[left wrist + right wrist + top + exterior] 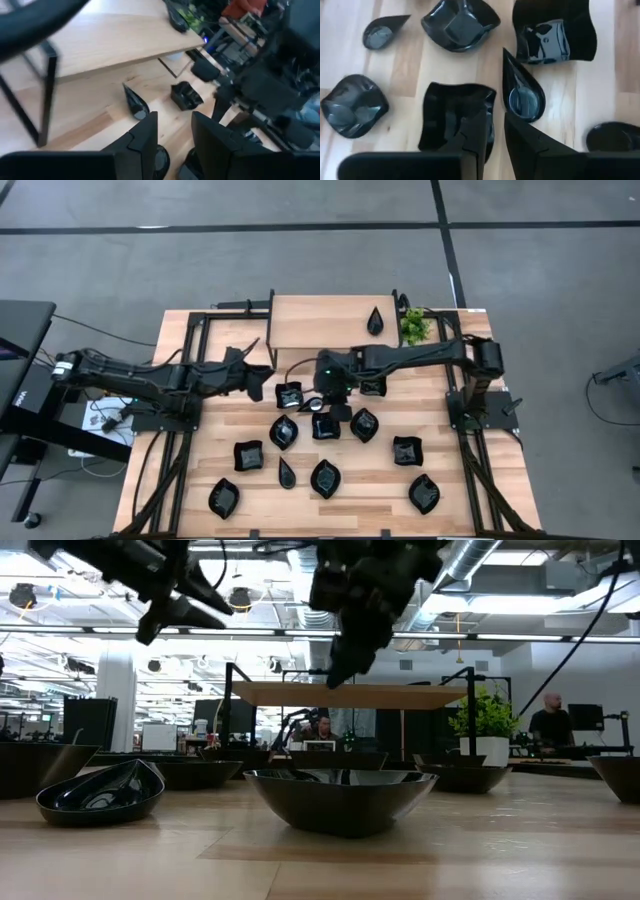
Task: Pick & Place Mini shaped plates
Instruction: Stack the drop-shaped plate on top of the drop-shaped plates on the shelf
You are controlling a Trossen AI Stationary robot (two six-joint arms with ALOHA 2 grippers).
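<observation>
The middle teardrop plate is crowded by my right gripper, so next my left gripper moves back and takes the clear teardrop plate [287,473] toward the table's near edge.
Several glossy black mini shaped plates [326,425] lie scattered on the wooden table [480,480], and one teardrop plate [375,320] rests on the raised shelf [320,325]. My right gripper [494,131] hangs above the table near its middle, slightly open, over a square plate [445,112] and beside a teardrop plate [522,97]. It holds nothing. My left gripper [175,137] hovers open and empty at the shelf's left front corner, with a teardrop plate [134,102] and a square plate [186,95] ahead of it.
A small green plant [413,327] stands at the far right beside the shelf. The shelf's black frame legs [45,95] stand close to my left gripper. The two grippers are near each other over the table's far middle. Bare wood shows along the near edge [450,860].
</observation>
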